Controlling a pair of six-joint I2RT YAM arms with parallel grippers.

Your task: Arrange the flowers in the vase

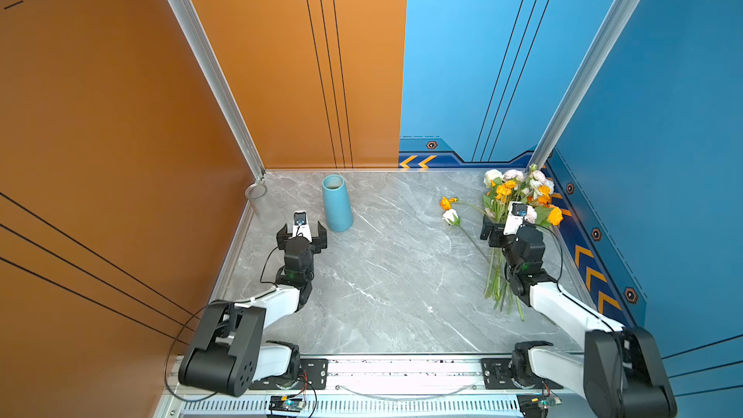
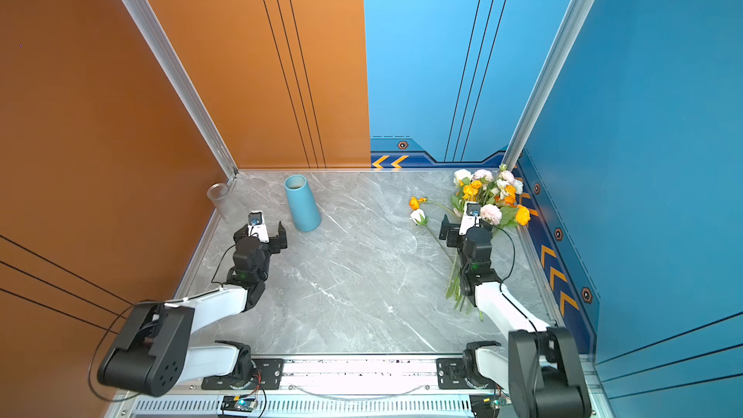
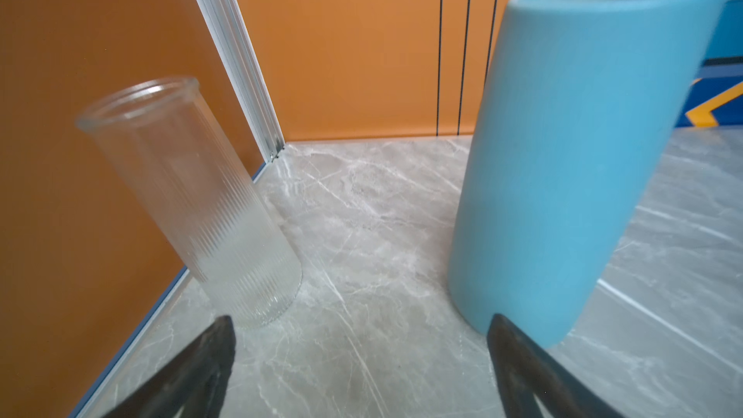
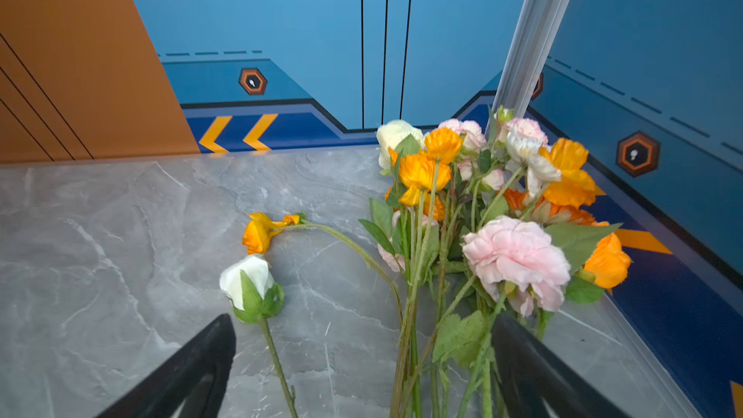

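Observation:
The blue vase point(image 1: 337, 205) is far from the flowers, so the robot's left gripper should take it to the middle of the tabletop point(image 1: 406, 261) before the right gripper brings the stems.
The flowers point(image 1: 518, 195) point(image 2: 488, 195) lie in a bunch at the table's far right, orange, white and pale pink blossoms towards the back corner, green stems point(image 1: 498, 283) towards the front. My right gripper point(image 1: 508, 227) point(image 2: 466, 227) point(image 4: 362, 317) hangs open over the stems, which run loose between its fingers with nothing gripped. A white bud point(image 4: 251, 283) and an orange flower point(image 4: 261, 231) lie apart to the bunch's left. A blue vase point(image 1: 337, 203) point(image 2: 301, 203) point(image 3: 571, 154) stands upright at the back left. My left gripper point(image 1: 302, 228) point(image 2: 261, 230) point(image 3: 360, 318) is open and empty just in front of it.
A clear ribbed glass vase point(image 1: 257, 199) point(image 2: 223, 201) point(image 3: 193, 203) stands in the back left corner against the orange wall point(image 1: 120, 114). Blue walls point(image 1: 663, 114) and aluminium posts point(image 1: 571, 94) close off the back and right. The grey marble tabletop point(image 1: 382, 275) spreads between the arms.

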